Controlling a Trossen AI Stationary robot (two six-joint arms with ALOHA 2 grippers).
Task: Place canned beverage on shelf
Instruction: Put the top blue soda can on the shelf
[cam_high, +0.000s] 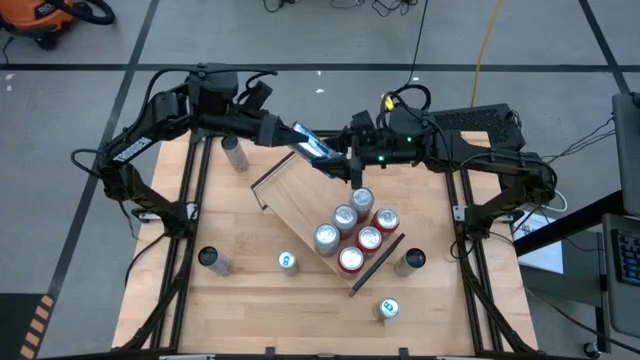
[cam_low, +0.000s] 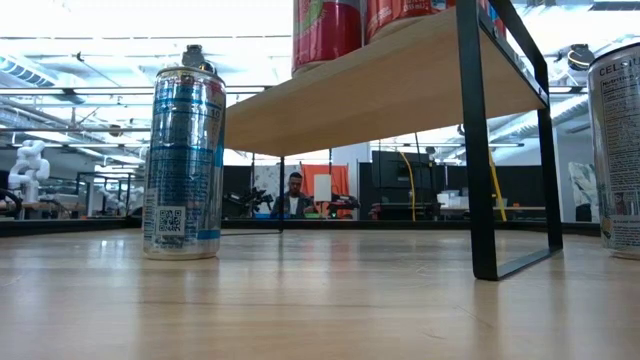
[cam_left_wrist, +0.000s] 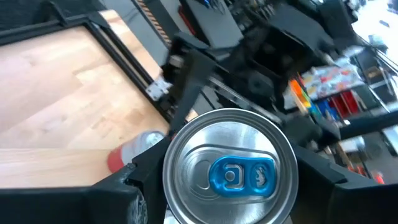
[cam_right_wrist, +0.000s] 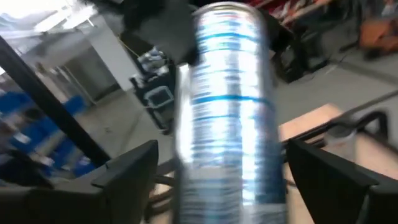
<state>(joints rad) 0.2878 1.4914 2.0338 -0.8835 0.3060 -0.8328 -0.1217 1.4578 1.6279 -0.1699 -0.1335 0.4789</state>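
Note:
My right gripper should take hold of the can's body (cam_high: 321, 150) and turn its top up, because the can in my left gripper (cam_high: 306, 140) is lying on its side.
A silver-and-blue can (cam_high: 312, 143) hangs in the air over the far end of the shelf (cam_high: 300, 195), a light-wood board with black end rails that stands on thin black legs (cam_low: 470, 140). My left gripper (cam_high: 293, 135) (cam_left_wrist: 230, 180) reaches in from the far left and is shut on this can (cam_left_wrist: 230, 168). My right gripper (cam_high: 342, 160) (cam_right_wrist: 227, 162) comes from the right and is open. Its fingers (cam_right_wrist: 134, 171) stand on either side of the can's body (cam_right_wrist: 227, 93), with a gap showing on each side. Several cans (cam_high: 350, 235) stand upright on the shelf's right half. My left gripper pinches the can between its two fingers, one on each side of the wall just behind the top rim (cam_left_wrist: 169, 177). The fingers lie along the can and come about level from the table's far left. The can lies on its side, lifted clear, with its blue-tabbed top toward the wrist.
Loose cans stand on the tabletop: one at the far left (cam_high: 235, 150), two near the front left (cam_high: 212, 260) (cam_high: 287, 262), two at the right (cam_high: 410, 260) (cam_high: 387, 308). The low view has one can at the left (cam_low: 185, 150) and another at the right edge (cam_low: 620, 150).

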